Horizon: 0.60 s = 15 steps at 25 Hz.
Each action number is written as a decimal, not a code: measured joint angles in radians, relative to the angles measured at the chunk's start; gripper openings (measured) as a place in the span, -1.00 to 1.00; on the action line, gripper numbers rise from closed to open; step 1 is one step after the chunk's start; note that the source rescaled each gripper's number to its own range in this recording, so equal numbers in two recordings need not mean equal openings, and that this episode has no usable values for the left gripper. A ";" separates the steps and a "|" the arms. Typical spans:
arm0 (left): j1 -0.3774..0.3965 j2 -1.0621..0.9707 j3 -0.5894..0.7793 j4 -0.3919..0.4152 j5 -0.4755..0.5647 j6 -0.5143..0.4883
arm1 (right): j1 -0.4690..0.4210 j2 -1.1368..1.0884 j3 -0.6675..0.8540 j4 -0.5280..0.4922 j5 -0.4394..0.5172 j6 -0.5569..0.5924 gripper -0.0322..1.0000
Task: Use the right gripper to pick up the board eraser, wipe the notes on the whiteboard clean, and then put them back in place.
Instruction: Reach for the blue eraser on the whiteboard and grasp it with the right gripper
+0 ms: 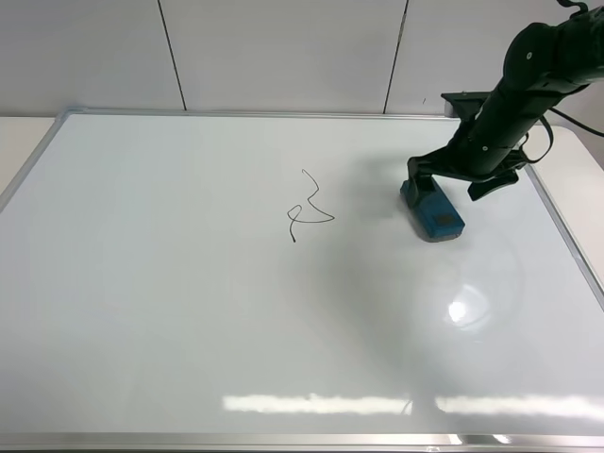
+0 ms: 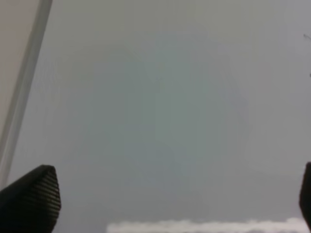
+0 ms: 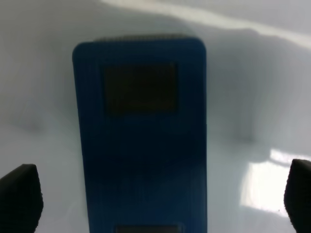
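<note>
A ribbed grey pad [image 3: 143,37] sticks out a little under the board eraser, so the thin black squiggle [image 1: 311,209] will come away clean when I wipe across it.
The teal-blue board eraser [image 1: 431,209] lies flat on the whiteboard [image 1: 189,311] at the right side. My right gripper [image 1: 459,179] hovers just over its far end, open, with one finger on each side and a gap to the block. In the right wrist view the eraser [image 3: 141,136] fills the middle between the two fingertips [image 3: 19,196], and two dark patches show on top, one cut off by the bottom edge. The notes [image 1: 310,208], a thin black squiggle, sit near the board's middle, to the left of the eraser. My left gripper [image 2: 167,199] is open over bare board and is out of the exterior high view.
The whiteboard's silver frame [image 1: 566,236] runs close to the right of the eraser. The frame also shows in the left wrist view [image 2: 24,87]. A pale wall [image 1: 283,47] stands behind the board. Lamp glare [image 1: 460,310] lies on the board.
</note>
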 joint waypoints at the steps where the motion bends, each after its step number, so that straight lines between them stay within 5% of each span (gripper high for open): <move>1: 0.000 0.000 0.000 0.000 0.000 0.000 | 0.000 0.004 0.000 0.000 -0.009 0.000 1.00; 15: 0.000 0.000 0.000 0.000 0.000 0.000 | 0.035 0.060 -0.015 0.010 -0.059 0.000 1.00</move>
